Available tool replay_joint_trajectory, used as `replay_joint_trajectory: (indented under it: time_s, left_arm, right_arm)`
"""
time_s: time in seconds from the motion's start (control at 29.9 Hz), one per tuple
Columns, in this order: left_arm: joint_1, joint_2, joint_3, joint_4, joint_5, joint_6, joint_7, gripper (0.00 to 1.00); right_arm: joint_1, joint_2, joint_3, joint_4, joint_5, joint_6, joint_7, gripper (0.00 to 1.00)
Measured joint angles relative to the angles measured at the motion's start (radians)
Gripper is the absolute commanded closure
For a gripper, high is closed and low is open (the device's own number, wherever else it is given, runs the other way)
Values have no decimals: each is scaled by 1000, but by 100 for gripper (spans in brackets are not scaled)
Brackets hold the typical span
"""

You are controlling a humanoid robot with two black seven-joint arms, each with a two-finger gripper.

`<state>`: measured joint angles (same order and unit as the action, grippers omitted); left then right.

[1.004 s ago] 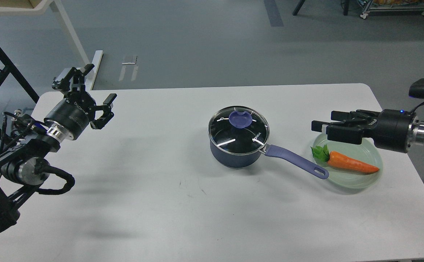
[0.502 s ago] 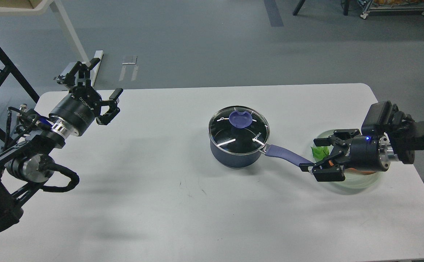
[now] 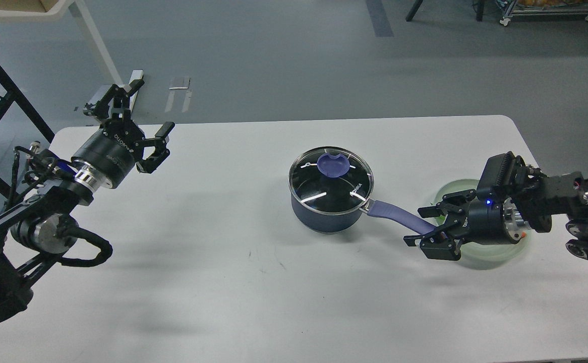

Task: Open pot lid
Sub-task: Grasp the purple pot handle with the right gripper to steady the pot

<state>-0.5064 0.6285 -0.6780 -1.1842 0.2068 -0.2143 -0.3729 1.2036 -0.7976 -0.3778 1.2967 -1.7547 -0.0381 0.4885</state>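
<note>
My gripper will uncover an empty dark blue pot (image 3: 324, 220) when it lifts the lid, as I see only plain black through the glass lid (image 3: 329, 186).
A dark blue pot (image 3: 324, 214) stands at the middle of the white table (image 3: 223, 282). Its glass lid (image 3: 331, 181) lies on it, with a purple knob (image 3: 334, 165) on top. The pot's purple handle (image 3: 397, 216) points right and toward me. My right gripper (image 3: 423, 225) is open, its fingers on either side of the handle's end. My left gripper (image 3: 142, 115) is open and empty above the table's far left corner, far from the pot.
A pale green plate (image 3: 495, 249) sits at the right under my right arm, which hides most of it. A black frame (image 3: 1, 85) and a white table leg (image 3: 97, 45) stand beyond the table's left end.
My right gripper has swung down and left from above the plate to the end of the pot's handle, covering the carrot. My left gripper has drifted slightly right and farther away.
</note>
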Motion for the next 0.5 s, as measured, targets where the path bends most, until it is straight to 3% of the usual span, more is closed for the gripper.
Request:
replay_joint_trajectory:
  time_s: [0.33,0.5]
  left_arm:
    - [1,-5,0,0,13,0,-1,1]
    - [-32,-5,0,0,201,-18,-11,1]
  right_arm:
    - [33,1,-30,-6,-2,-2,0,70]
    - [43,1,-38,-8,-2,-2,1,70]
